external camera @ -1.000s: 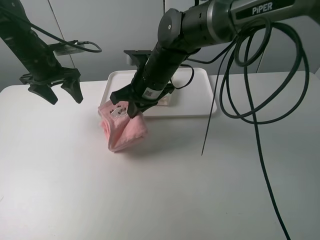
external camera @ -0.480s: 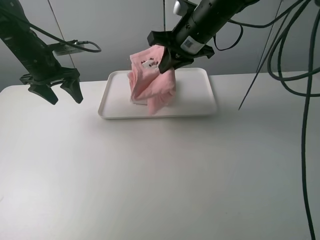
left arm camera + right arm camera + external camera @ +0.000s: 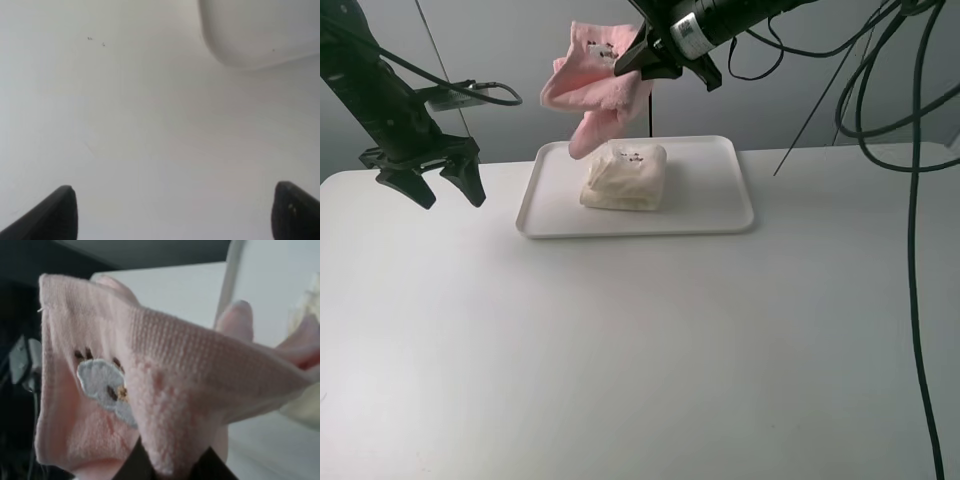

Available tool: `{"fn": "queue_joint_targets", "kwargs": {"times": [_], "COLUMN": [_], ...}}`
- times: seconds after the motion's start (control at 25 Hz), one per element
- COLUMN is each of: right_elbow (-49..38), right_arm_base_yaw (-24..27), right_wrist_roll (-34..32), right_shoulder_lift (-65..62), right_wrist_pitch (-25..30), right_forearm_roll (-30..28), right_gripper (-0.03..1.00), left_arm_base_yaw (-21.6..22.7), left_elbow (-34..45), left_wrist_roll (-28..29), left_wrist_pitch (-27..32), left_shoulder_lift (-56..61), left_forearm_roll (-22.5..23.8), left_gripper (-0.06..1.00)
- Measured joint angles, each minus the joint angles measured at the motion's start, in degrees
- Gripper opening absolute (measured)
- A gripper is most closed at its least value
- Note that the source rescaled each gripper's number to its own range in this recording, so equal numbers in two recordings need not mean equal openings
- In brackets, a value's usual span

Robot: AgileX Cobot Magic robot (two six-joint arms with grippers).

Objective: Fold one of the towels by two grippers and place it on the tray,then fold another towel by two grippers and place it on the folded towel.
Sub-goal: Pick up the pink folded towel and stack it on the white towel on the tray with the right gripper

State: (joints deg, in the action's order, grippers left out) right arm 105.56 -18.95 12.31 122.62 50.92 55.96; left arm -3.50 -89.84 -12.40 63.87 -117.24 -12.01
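The pink towel (image 3: 588, 92) hangs high and beyond the cream towel's edge, so my right gripper should move it back and down onto the cream towel (image 3: 626, 176) before letting go.
The pink towel (image 3: 592, 88), loosely folded, hangs in the air above the back left part of the tray (image 3: 720, 216), with my right gripper (image 3: 655, 68) shut on its upper edge. Close up in the right wrist view, the pink towel (image 3: 165, 370) fills the picture and shows its white cartoon-face patch (image 3: 102, 390), pinched at my right gripper (image 3: 170, 467). The cream towel (image 3: 625, 178) lies folded on the tray, below and slightly right of the pink one. My left gripper (image 3: 430, 180) hangs open over the table left of the tray, holding nothing; between its fingertips (image 3: 55, 215) only bare table shows, with a tray corner (image 3: 250, 35) beyond.
Black cables (image 3: 910, 170) loop down from the right arm over the right side of the white table (image 3: 640, 350). A thin black rod (image 3: 810, 120) slants down near the tray's right end. The left arm (image 3: 380, 90) stands over the table's back left.
My right gripper has lifted the pink towel off the table in front of the tray and carried it up and back, above the tray and the cream towel. The left gripper stayed put.
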Motion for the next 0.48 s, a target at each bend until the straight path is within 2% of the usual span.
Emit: {"fn": "queue_joint_targets", "kwargs": {"times": [0.24,0.4,0.48], "right_elbow": [14.47,17.67,17.93], "right_arm_base_yaw": [0.00,0.00,0.00], "right_wrist_roll": [-1.35,-1.35,-1.35], "right_shoulder_lift": [8.25,12.00,13.76], "right_wrist_pitch": [1.58,1.58,2.31], "right_forearm_roll": [7.83,12.18,12.38], "right_gripper": [0.07,0.07,0.07], "left_arm_base_yaw": [0.00,0.00,0.00], "left_elbow": [0.00,0.00,0.00], "left_wrist_roll": [-0.49,-0.83,-0.83], "left_wrist_pitch": [0.00,0.00,0.00], "left_shoulder_lift": [0.00,0.00,0.00], "left_forearm_roll": [0.00,0.00,0.00], "left_gripper": [1.00,1.00,1.00]}}
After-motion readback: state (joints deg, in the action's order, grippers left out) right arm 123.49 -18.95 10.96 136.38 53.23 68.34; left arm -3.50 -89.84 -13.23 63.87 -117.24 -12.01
